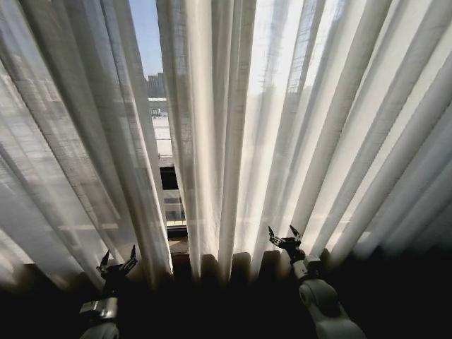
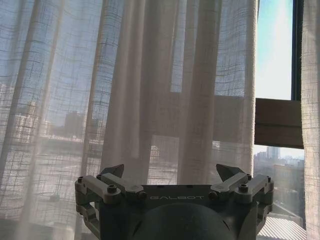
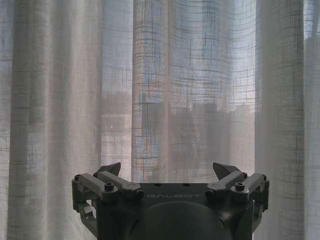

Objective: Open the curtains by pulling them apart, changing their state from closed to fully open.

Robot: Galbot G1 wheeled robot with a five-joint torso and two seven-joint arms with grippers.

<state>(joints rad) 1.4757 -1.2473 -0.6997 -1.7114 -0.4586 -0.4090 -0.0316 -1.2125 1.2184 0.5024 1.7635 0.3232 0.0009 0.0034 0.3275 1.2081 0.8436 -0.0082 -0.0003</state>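
My gripper will pull the curtain's fold. The curtain hangs in loose upright pleats (image 1: 229, 148), so its loose edge (image 1: 175, 141) will trail along and the pleats will bunch together.
Sheer white pleated curtains hang in front of me, a left panel (image 1: 78, 141) and a right panel (image 1: 304, 127), with a narrow gap (image 1: 152, 85) between them showing sky and buildings. My left gripper (image 1: 117, 263) is open near the hem of the left panel, close to its inner edge, holding nothing. My right gripper (image 1: 284, 235) is open in front of the right panel's lower folds, also holding nothing. In the left wrist view the open gripper (image 2: 170, 172) faces the left curtain (image 2: 150, 90). In the right wrist view the open gripper (image 3: 167, 170) faces the right curtain (image 3: 190, 90).
A dark window frame bar (image 2: 297, 50) and a wooden sill rail (image 2: 277, 122) show through the gap. The lower part of the head view, below the curtain hems (image 1: 226, 265), is dark.
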